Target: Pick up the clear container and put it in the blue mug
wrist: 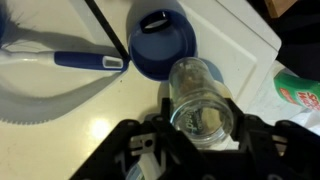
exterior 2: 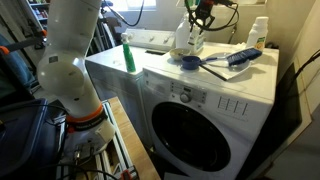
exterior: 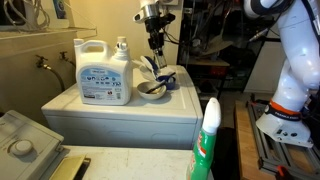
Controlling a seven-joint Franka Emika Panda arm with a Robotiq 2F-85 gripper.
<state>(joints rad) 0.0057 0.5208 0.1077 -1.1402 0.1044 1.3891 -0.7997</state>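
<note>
The lower end of the clear container hangs over the blue mug's rim (wrist: 187,62), so the robot's gripper should first move over the mug's opening (wrist: 160,46) and then lower the container in.
In the wrist view my gripper (wrist: 200,118) is shut on the clear container (wrist: 196,82), a see-through cylinder with its open end toward the camera. The blue mug (wrist: 160,45) stands on the white washer top just beyond the container, its dark opening showing. In both exterior views the gripper (exterior: 155,42) (exterior 2: 197,22) hangs a little above the mug (exterior: 171,78) (exterior 2: 190,62), pointing down.
A shallow bowl (exterior: 152,89) (wrist: 40,100) sits beside the mug and a blue-handled brush (wrist: 85,61) (exterior 2: 238,57) lies across a white dustpan. A white detergent jug (exterior: 104,72) stands on the washer top (exterior 2: 215,85). A green spray bottle (exterior: 208,140) (exterior 2: 129,57) stands by the washer's edge.
</note>
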